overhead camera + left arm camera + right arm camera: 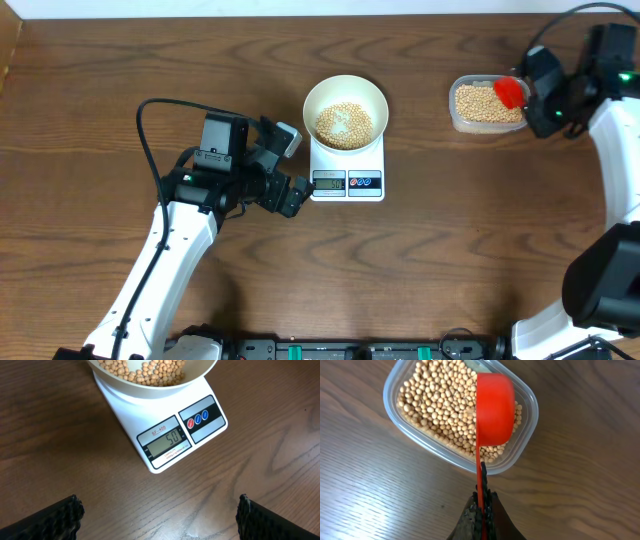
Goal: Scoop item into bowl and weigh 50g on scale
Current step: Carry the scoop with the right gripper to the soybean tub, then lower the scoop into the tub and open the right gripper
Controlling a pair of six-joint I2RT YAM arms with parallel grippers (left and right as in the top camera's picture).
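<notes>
The scale's display (pixel 166 443) already shows 50 with the bowl on the scale. Next, my right gripper turns the red scoop level, lays it in the tub (pixel 488 104) and moves away.
The white bowl (pixel 345 92) stands on the white scale (pixel 347 181) at mid table and holds a heap of tan beans (pixel 343 124). In the left wrist view the scale (pixel 165 412) has 50 on its display, and the bowl (pixel 150 388) with its beans (pixel 145 369) is cut off at the top edge. My left gripper (pixel 292 167) (pixel 159 504) hovers open just left of the scale, with nothing between its fingers. My right gripper (pixel 535 95) (pixel 483 497) is shut on the handle of a red scoop (pixel 511 92) (pixel 495 407). The scoop is turned on edge over the tub.
A clear plastic tub (pixel 460 122) (pixel 390 400) of beans (pixel 435 405) sits at the back right, under the scoop. The left arm's black cable (pixel 150 150) loops over the table at the left. Dark wood table all around.
</notes>
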